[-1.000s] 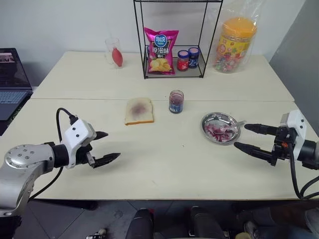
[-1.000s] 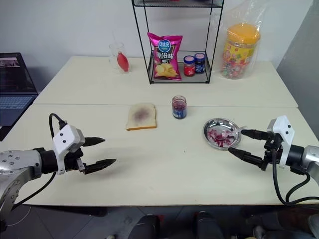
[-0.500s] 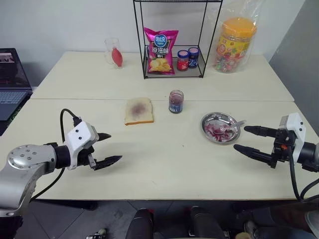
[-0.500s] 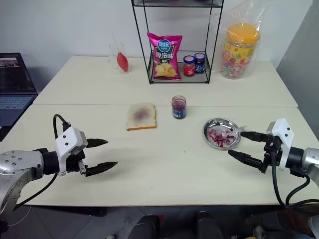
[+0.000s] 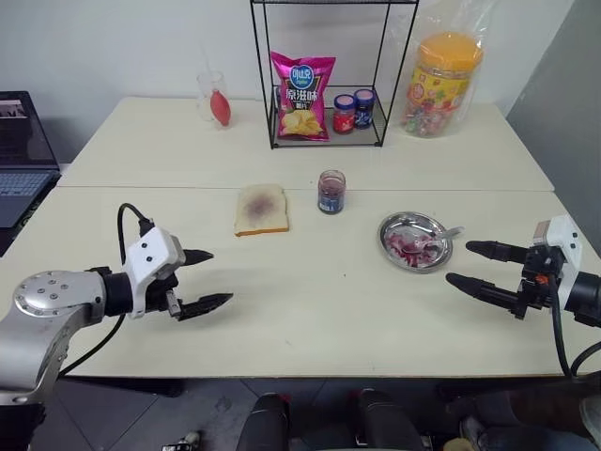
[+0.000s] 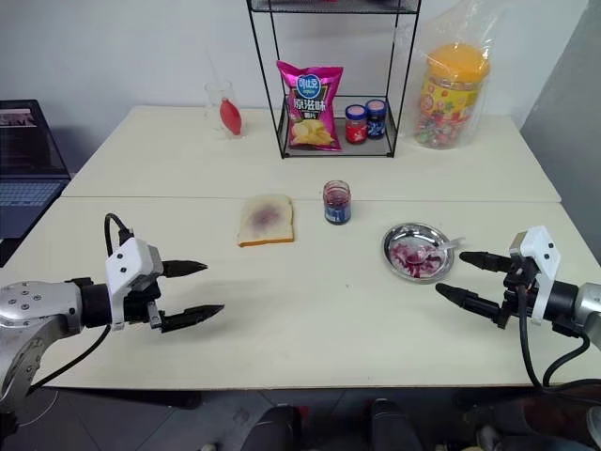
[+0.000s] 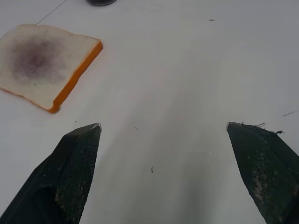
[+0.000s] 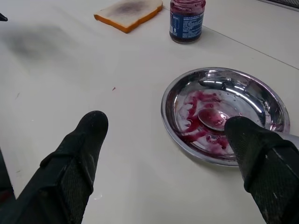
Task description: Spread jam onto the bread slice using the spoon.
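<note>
The spread fingers of my left gripper have open space between them and the bread slice's nearest edge, so the gripper should keep going toward that edge and close there.
The bread slice, with a purple stain in its middle, lies flat at the table's centre. Just to its right stands the clear jar of dark jam. The spoon rests in a round metal dish smeared with jam, its handle poking over the dish's right rim. My left gripper hovers open over bare table, nearer to me and left of the bread. On the other side, my right gripper is open and empty just right of the dish, pointing at it.
A wire rack at the back holds a pink chip bag and two small jars. A big candy jar stands to its right and a glass to its left. A laptop sits far left.
</note>
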`<state>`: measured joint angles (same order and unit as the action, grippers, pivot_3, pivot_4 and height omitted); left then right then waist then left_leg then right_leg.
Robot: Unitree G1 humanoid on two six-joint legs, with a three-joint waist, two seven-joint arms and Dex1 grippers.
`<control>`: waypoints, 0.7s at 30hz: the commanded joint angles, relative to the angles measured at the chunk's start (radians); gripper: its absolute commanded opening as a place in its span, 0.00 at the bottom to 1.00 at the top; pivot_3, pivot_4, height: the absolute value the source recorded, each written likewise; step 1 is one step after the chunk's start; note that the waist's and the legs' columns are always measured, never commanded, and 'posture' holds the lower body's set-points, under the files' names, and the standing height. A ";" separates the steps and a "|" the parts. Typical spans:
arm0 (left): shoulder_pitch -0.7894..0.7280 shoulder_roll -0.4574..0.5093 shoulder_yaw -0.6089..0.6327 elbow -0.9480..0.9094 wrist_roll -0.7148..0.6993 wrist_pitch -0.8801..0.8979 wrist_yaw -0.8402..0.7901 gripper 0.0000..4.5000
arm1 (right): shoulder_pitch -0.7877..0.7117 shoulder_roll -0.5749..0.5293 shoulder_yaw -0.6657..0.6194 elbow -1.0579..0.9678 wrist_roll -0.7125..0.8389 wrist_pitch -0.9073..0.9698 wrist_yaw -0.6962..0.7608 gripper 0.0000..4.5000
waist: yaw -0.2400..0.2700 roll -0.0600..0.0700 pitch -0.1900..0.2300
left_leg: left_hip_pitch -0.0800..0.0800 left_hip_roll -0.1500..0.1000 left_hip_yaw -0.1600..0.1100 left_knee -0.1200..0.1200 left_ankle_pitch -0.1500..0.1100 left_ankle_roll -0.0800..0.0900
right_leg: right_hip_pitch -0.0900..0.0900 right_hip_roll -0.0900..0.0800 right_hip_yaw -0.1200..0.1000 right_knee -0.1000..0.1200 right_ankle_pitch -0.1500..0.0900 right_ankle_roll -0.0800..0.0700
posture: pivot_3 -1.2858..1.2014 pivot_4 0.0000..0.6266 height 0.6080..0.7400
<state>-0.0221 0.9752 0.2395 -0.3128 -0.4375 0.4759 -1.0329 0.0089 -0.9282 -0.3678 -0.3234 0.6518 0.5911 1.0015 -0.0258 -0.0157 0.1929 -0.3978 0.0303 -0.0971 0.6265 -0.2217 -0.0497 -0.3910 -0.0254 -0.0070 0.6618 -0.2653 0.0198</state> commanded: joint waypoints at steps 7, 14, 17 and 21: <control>-0.144 -0.146 -0.004 0.156 0.127 -0.074 0.243 1.00 | -0.103 0.047 0.019 -0.101 0.018 -0.012 -0.082 0.99 | 0.000 0.000 0.000 | 0.001 0.000 0.000 0.000 0.000 0.000 | 0.000 0.001 0.000 0.001 0.001 0.002 | 0.52 0.24 1.00; -0.315 -0.323 -0.029 0.296 0.105 0.087 0.402 1.00 | -0.229 0.062 0.123 -0.254 0.087 0.169 -0.226 0.99 | 0.002 0.000 0.000 | 0.000 0.000 0.000 0.001 0.000 0.000 | 0.000 0.001 0.000 0.000 0.005 0.008 | 0.52 0.24 1.00; -0.403 -0.408 -0.022 0.384 0.091 0.167 0.479 1.00 | -0.259 0.045 0.159 -0.296 0.110 0.222 -0.235 0.99 | 0.007 0.000 0.000 | 0.000 -0.001 -0.001 0.001 0.000 0.000 | 0.001 0.001 0.000 0.001 0.005 0.008 | 0.52 0.24 1.00; -0.510 -0.499 -0.026 0.513 0.100 0.188 0.549 1.00 | -0.285 0.030 0.203 -0.322 0.088 0.234 -0.233 0.99 | 0.008 -0.001 0.000 | 0.000 -0.001 -0.001 0.002 0.000 0.000 | 0.001 0.001 0.000 0.000 0.005 0.009 | 0.52 0.24 1.00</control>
<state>-0.4850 0.4930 0.2027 0.1723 -0.3307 0.6661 -0.5103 -0.2548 -0.8833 -0.1678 -0.6089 0.7370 0.8270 0.7686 -0.0174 -0.0164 0.1926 -0.3982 0.0296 -0.0980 0.6284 -0.2216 -0.0498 -0.3903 -0.0246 -0.0069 0.6622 -0.2600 0.0291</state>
